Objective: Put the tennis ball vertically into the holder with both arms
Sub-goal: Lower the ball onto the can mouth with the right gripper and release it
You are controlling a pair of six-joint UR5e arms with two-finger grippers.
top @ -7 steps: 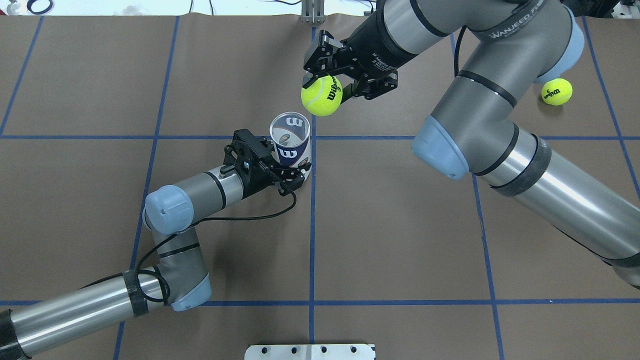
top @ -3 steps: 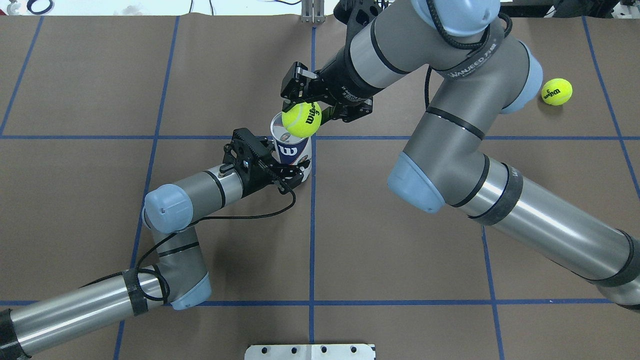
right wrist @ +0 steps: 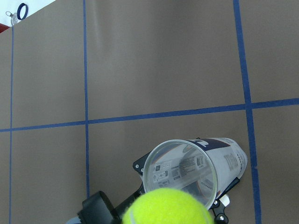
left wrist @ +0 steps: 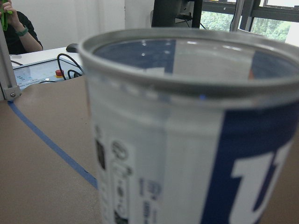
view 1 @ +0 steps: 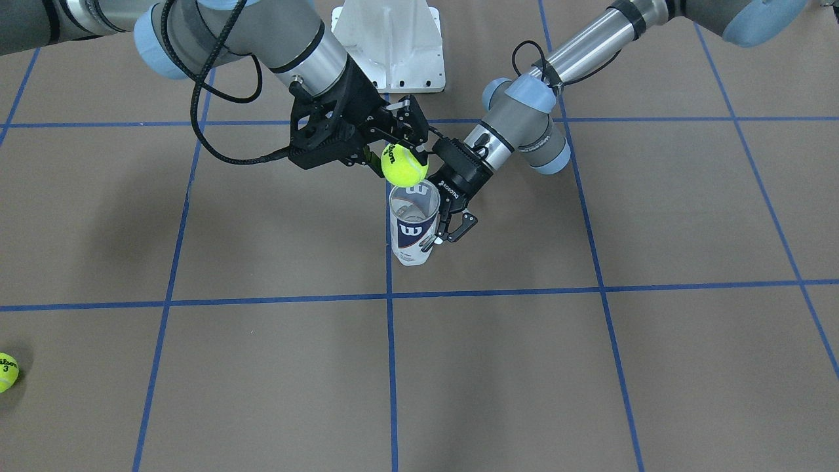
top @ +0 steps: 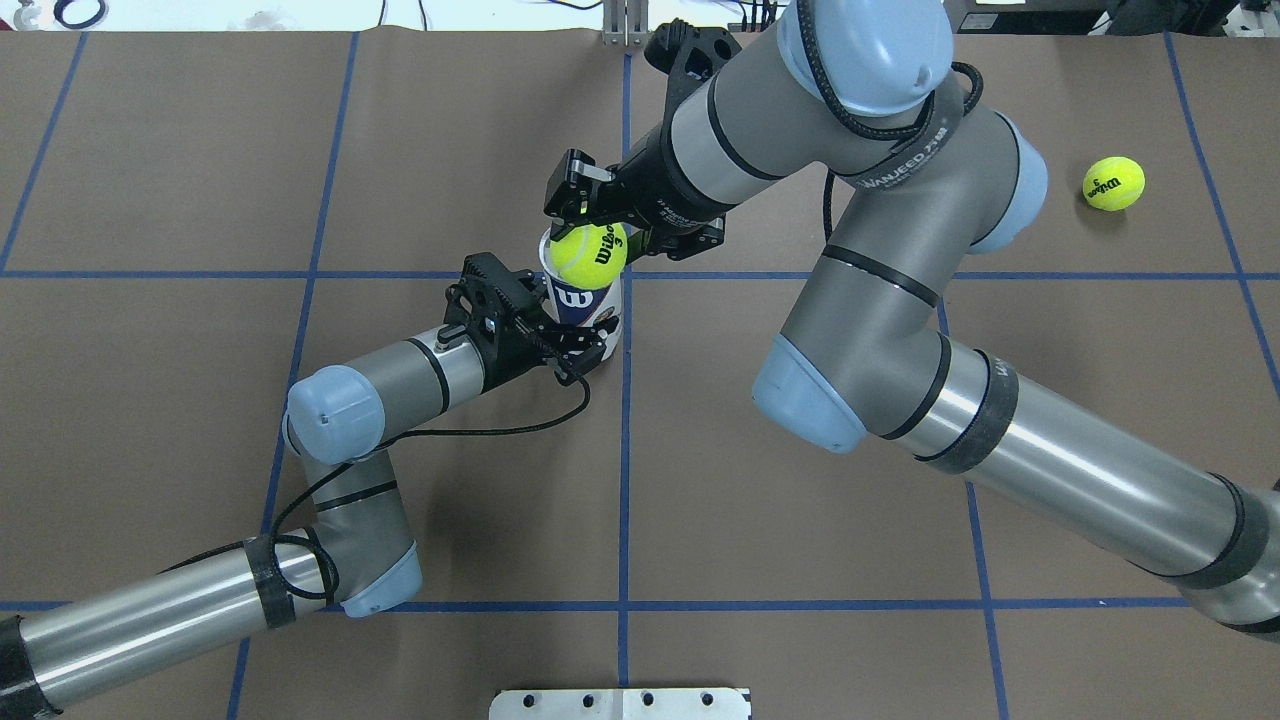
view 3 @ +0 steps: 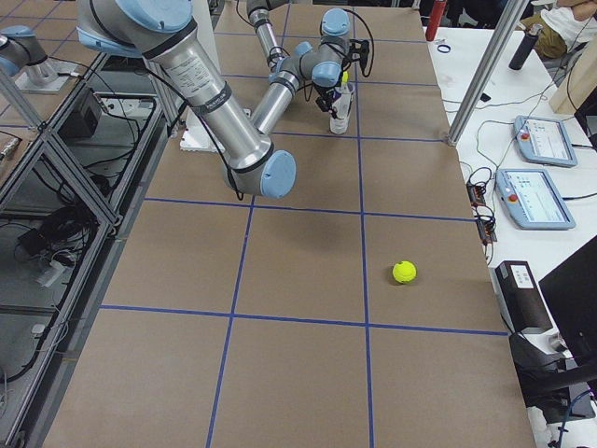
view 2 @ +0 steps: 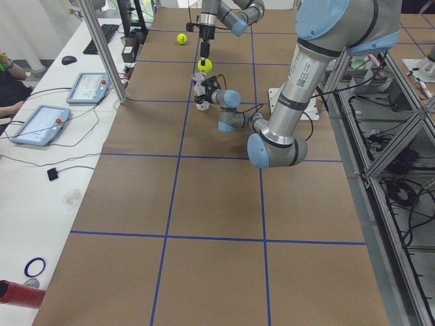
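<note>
Next, my right gripper moves the tennis ball (view 1: 404, 165) over the holder's opening (view 1: 416, 202) and lowers it in before opening, because the ball hangs off-centre above the holder's rim.
The holder (top: 586, 300) is a clear tube with a navy-and-white "W" label, standing upright near the table's middle. My left gripper (top: 580, 338) is shut on its lower part; it also shows in the front view (view 1: 438, 229). The holder (left wrist: 187, 140) fills the left wrist view. My right gripper (top: 590, 240) is shut on a yellow tennis ball (top: 588, 254) and holds it just above the holder's open mouth. In the front view the ball (view 1: 404, 164) hangs over the holder's rim (view 1: 414, 196). In the right wrist view the ball (right wrist: 166, 207) overlaps the mouth (right wrist: 180, 170).
A second tennis ball (top: 1113, 183) lies loose at the far right, and also shows in the front view (view 1: 6, 372). A white metal base (top: 620, 703) sits at the robot's edge of the table. Blue tape lines grid the brown table cover.
My right arm has carried the tennis ball left and towards the robot, from beside the holder to right over its mouth. The left arm and holder have stayed put.
</note>
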